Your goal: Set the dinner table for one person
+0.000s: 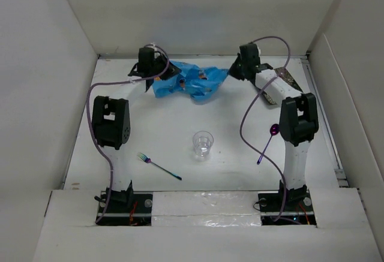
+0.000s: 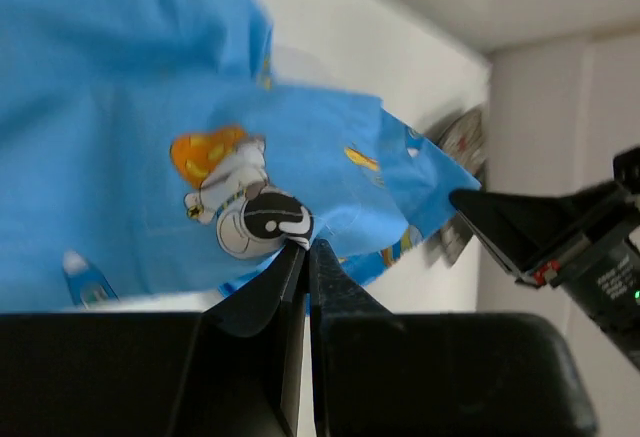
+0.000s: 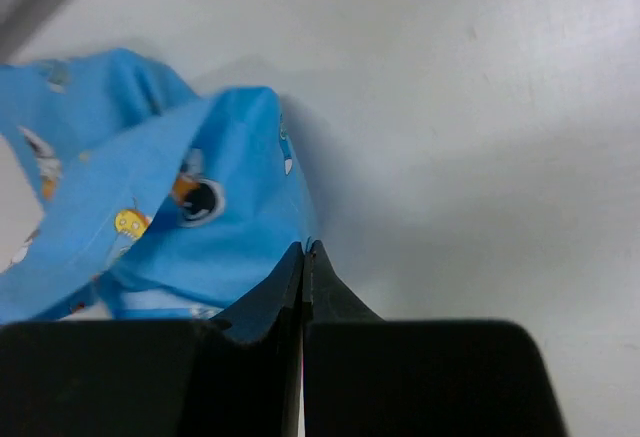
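The blue placemat point(image 1: 191, 84) is hanging in a bunch next to my left gripper. Next, I will put it down with both grippers together, and then grab its folded part to spread it out.
The blue cartoon-print placemat point(image 1: 189, 81) hangs crumpled between my two grippers at the back of the white dinner table point(image 1: 168, 130). My left gripper point(image 1: 161, 70) is shut on the cloth's left edge; in the left wrist view the jaws point(image 2: 306, 248) pinch the placemat point(image 2: 150, 107) beside an astronaut print. My right gripper point(image 1: 235, 69) is shut on the right edge; in the right wrist view the jaws point(image 3: 306, 248) pinch a corner of the placemat point(image 3: 170, 207) above the table point(image 3: 480, 107).
A clear plastic cup point(image 1: 203, 144) stands mid-table. A fork point(image 1: 159, 166) lies front left. A purple spoon point(image 1: 268, 141) lies right, partly under the right arm. A dark patterned flat thing point(image 1: 290, 77) lies at the back right, by the wall.
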Controlling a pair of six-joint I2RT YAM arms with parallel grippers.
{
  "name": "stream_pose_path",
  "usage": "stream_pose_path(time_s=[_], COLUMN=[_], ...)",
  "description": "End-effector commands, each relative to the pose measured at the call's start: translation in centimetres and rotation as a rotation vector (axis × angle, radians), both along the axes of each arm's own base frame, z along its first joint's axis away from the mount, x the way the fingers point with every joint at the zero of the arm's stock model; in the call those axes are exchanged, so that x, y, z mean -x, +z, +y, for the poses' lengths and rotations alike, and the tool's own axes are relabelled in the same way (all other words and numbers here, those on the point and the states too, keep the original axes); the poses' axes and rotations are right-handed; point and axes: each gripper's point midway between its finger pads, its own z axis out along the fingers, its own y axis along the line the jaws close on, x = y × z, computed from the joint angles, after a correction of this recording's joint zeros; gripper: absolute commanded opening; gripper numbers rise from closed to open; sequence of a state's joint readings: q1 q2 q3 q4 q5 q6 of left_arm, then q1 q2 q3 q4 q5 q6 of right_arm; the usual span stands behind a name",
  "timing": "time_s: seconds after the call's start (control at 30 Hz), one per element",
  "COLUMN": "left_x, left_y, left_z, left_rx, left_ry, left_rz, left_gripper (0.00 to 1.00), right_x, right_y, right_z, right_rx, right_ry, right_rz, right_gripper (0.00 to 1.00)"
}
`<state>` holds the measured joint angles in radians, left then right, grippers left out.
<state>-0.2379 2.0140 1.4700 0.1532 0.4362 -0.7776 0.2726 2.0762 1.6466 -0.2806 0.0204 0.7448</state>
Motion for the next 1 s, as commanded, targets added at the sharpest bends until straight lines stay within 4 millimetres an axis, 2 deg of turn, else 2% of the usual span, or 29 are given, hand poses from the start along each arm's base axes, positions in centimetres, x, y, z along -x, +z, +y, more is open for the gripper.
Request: stream_pose_path(time_s=[0.0,0.03,0.1,0.13,0.17,0.2,0.23,0.27,0.3,0.33,0.37,0.4,0.47,0.5,0.53,0.57,0.6,0.63,0.7,0.73,0.8,0.83,0.87,0.93,0.97], left_x=[-2.7,-4.0,-4.5,-5.1,-5.1,-4.8,-4.1,-3.0,-2.5,-1.7,-1.0,-0.5,1.1,1.6,3.1,3.1,3.5,4.2,4.6,5.1,5.0,5.0,5.1,4.7,4.8], left_y=[15.8,19.9,24.0,27.8,29.7,32.4,33.6,35.6,36.5,37.2,37.5,37.7,36.3,35.6,32.3,32.3,31.1,28.4,25.0,21.3,18.4,15.5,14.9,14.0,14.2], left_z=[3.9,5.7,6.8,7.5,9.3,10.3,11.5,13.8,14.7,15.5,16.0,17.2,17.1,17.4,17.6,17.5,18.2,18.7,19.7,20.9,23.0,24.0,25.3,26.4,26.7], left_rx=[0.111,0.133,0.190,0.218,0.270,0.314,0.354,0.431,0.453,0.460,0.454,0.421,0.385,0.365,0.334,0.334,0.313,0.277,0.263,0.271,0.273,0.289,0.323,0.339,0.343], left_ry=[0.058,0.081,0.063,0.061,0.067,0.064,0.073,0.072,0.066,0.060,0.051,0.064,0.049,0.052,0.065,0.062,0.083,0.109,0.158,0.206,0.287,0.320,0.344,0.359,0.359], left_rz=[-0.306,-0.383,-0.434,-0.504,-0.509,-0.592,-0.615,-0.658,-0.680,-0.697,-0.707,-0.732,-0.719,-0.725,-0.681,-0.680,-0.663,-0.626,-0.558,-0.484,-0.438,-0.381,-0.371,-0.368,-0.372], left_gripper=[0.00,0.00,0.00,0.00,0.00,0.00,0.00,0.00,0.00,0.00,0.00,0.00,0.00,0.00,0.00,0.00,0.00,0.00,0.00,0.00,0.00,0.00,0.00,0.00,0.00], right_x=[-3.5,-4.6,-4.9,-4.8,-4.4,-3.8,-2.8,-0.3,-0.3,0.6,2.5,3.5,4.7,5.6,7.5,7.5,7.6,9.9,12.3,14.3,17.6,19.1,21.8,24.0,25.1], right_y=[17.5,23.2,27.9,33.7,35.7,38.3,41.1,45.1,45.1,46.0,46.7,46.4,45.0,42.0,39.3,39.3,33.7,33.7,29.9,26.4,23.8,22.0,19.9,18.1,16.5], right_z=[-0.8,-1.0,-1.4,-1.7,-2.0,-2.1,-2.4,-3.0,-3.1,-3.3,-3.3,-2.9,-2.6,-2.9,-0.9,-0.9,0.1,1.3,4.6,7.1,11.7,13.7,17.3,20.2,22.0], right_rx=[0.126,0.129,0.189,0.178,0.216,0.225,0.229,0.238,0.260,0.272,0.298,0.306,0.313,0.323,0.293,0.282,0.285,0.243,0.175,0.154,0.051,0.025,-0.011,-0.027,-0.047], right_ry=[-0.010,-0.030,-0.016,-0.036,-0.025,-0.019,-0.023,-0.020,-0.015,-0.008,0.013,0.030,0.052,0.075,0.144,0.142,0.186,0.225,0.365,0.440,0.608,0.682,0.813,0.918,1.007], right_rz=[-0.422,-0.536,-0.623,-0.746,-0.790,-0.853,-0.920,-1.023,-1.027,-1.052,-1.085,-1.087,-1.078,-1.015,-0.985,-0.983,-0.881,-0.899,-0.841,-0.778,-0.749,-0.712,-0.663,-0.617,-0.552], right_gripper=[0.00,0.00,0.00,0.00,0.00,0.00,0.00,0.00,0.00,0.00,0.00,0.00,0.00,0.00,0.00,0.00,0.00,0.00,0.00,0.00,0.00,0.00,0.00,0.00,0.00])
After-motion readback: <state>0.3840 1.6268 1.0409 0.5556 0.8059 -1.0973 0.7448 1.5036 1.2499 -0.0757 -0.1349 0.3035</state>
